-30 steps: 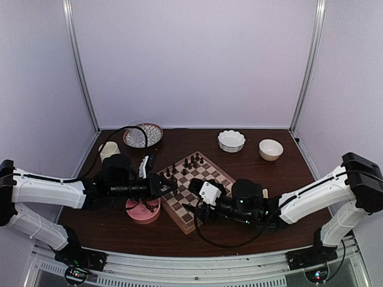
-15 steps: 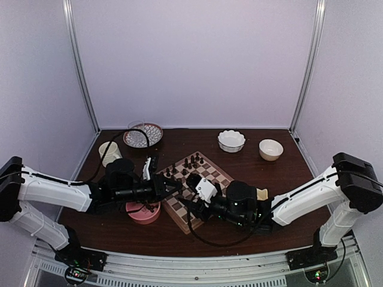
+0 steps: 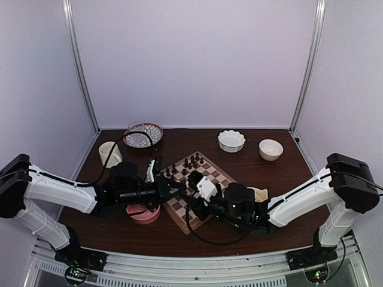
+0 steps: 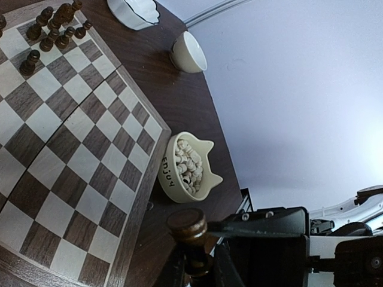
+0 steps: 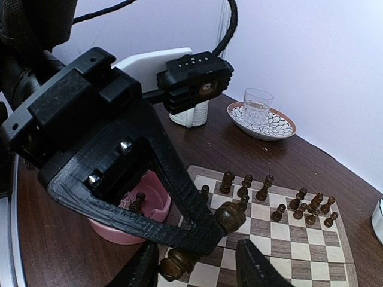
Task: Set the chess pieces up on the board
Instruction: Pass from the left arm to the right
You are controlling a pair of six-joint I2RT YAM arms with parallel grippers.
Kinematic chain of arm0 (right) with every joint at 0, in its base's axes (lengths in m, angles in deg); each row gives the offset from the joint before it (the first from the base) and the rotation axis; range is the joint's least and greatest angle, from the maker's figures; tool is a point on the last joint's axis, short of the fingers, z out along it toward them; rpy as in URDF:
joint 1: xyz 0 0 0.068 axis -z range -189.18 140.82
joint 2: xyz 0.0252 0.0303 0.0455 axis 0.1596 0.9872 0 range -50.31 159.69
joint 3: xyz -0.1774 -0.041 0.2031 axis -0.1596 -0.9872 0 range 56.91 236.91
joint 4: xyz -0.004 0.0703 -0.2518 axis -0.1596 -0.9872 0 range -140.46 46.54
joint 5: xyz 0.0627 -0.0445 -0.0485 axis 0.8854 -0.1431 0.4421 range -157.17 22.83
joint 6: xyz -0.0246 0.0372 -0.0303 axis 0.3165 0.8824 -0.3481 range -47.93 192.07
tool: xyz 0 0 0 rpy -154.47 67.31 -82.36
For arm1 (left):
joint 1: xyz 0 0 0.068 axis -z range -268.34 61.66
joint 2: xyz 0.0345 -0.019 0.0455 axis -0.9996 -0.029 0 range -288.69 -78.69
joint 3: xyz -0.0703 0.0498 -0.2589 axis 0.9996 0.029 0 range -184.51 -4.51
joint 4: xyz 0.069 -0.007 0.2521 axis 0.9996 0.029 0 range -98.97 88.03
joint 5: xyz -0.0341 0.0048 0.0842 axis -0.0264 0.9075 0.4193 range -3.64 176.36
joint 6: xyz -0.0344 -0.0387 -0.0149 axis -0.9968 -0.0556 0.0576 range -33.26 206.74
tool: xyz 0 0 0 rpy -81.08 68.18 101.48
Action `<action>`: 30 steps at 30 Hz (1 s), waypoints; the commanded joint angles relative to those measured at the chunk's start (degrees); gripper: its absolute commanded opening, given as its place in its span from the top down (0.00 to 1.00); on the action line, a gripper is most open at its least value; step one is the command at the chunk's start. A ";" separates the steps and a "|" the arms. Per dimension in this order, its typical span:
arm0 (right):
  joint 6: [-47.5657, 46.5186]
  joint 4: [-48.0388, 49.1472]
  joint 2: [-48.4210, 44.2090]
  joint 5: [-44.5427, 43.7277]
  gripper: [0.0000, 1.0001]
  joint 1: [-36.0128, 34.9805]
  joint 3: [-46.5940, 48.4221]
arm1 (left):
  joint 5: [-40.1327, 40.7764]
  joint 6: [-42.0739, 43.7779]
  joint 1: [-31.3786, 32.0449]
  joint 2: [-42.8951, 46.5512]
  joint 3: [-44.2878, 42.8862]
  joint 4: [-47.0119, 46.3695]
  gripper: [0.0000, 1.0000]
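Note:
The chess piece (image 5: pixel 178 262) lies slanted across my left gripper's fingers, so my right gripper should take it, turn it and offer its far end (image 5: pixel 231 217) to my left gripper.
My left gripper (image 3: pixel 175 186) is shut on a dark brown chess piece (image 4: pixel 188 229), gripping its stem, above the left corner of the board (image 3: pixel 210 174). In the right wrist view that piece (image 5: pixel 230 216) lies sideways in the left's black fingers (image 5: pixel 179 203). My right gripper (image 5: pixel 200 268) faces it, open, one jaw on each side of the piece. In the left wrist view one of its fingers (image 4: pixel 257 231) sits against the piece's head. Several dark pieces (image 3: pixel 191 161) stand on the board's far squares.
A pink bowl (image 3: pixel 143 214) with a dark piece (image 5: pixel 139 201) sits left of the board. A cream cat-shaped bowl (image 4: pixel 172 182) of white pieces is on its right. Two white bowls (image 3: pixel 231 141) (image 3: pixel 270 149), a cup (image 3: pixel 109 152) and a plate with a glass (image 3: pixel 142 136) stand at the back.
The two grippers have come together over the board's left corner. The right jaws have narrowed around the piece that the left gripper holds.

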 commanded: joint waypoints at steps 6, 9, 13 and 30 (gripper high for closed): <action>-0.23 0.35 0.89 -2.05 0.62 -0.41 1.80 | 0.20 -1.45 0.50 -1.56 -0.44 -6.35 0.91; -0.48 -0.30 1.16 -2.62 0.61 -0.41 2.08 | 0.12 -1.45 0.55 -1.50 -0.43 -6.31 0.90; -0.56 0.24 1.06 -2.74 0.81 -0.41 1.88 | -0.20 -1.64 0.55 -1.22 -0.20 -6.49 0.90; -2.76 -12.59 -6.24 0.99 1.00 0.32 2.63 | 10.70 14.19 -0.61 18.92 1.02 17.25 0.49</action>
